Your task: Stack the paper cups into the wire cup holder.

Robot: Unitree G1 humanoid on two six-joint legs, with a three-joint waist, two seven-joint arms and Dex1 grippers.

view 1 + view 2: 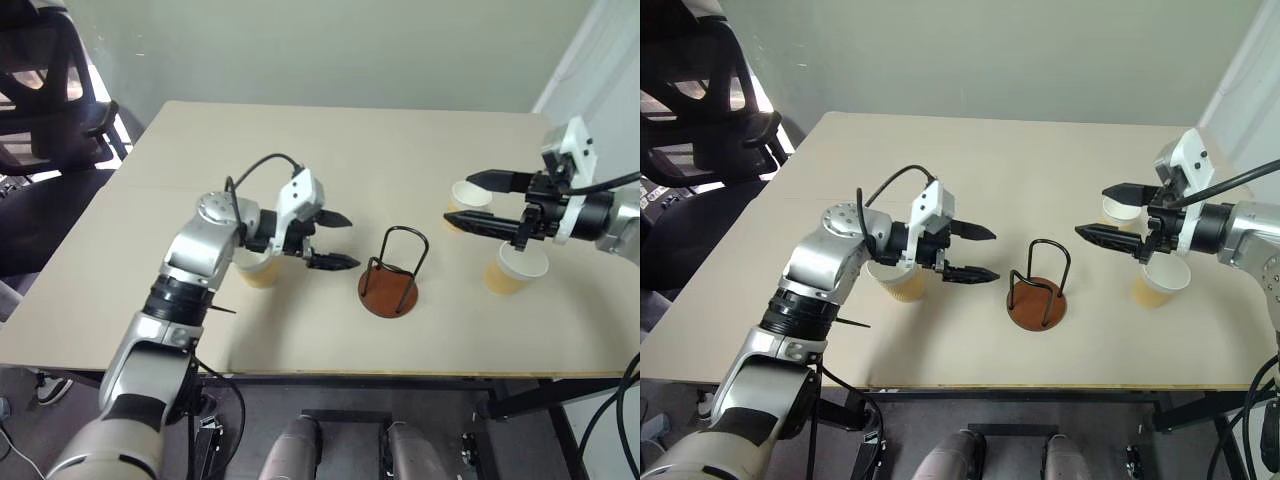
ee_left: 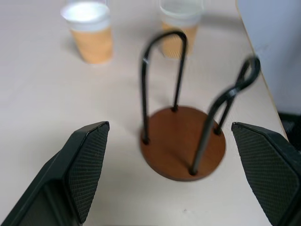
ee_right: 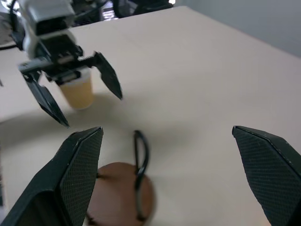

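I expect the rear paper cup point(image 1: 468, 206) to fit in between the wire loops point(image 1: 396, 258) and stand upright when I lower it, because the loops stand apart above the brown disc.
The wire cup holder point(image 1: 390, 287), a brown disc with black wire loops, stands empty at the middle of the table near the front. My left gripper point(image 1: 337, 240) hovers open just left of it, pointing at it, with nothing between its fingers. One paper cup point(image 1: 258, 270) stands upright under my left wrist. Two more paper cups stand upright at the right, one point(image 1: 515, 270) nearer the front and one point(image 1: 468, 193) behind it. My right gripper point(image 1: 460, 198) hangs open above those two, pointing towards the holder. In the left wrist view the holder point(image 2: 183, 150) sits between my open fingers point(image 2: 89, 160).
The beige table's point(image 1: 300, 140) front edge runs close below the holder. A black office chair point(image 1: 40, 100) stands off the left side. A pale wall backs the table. A black cable point(image 1: 265, 165) loops over my left wrist.
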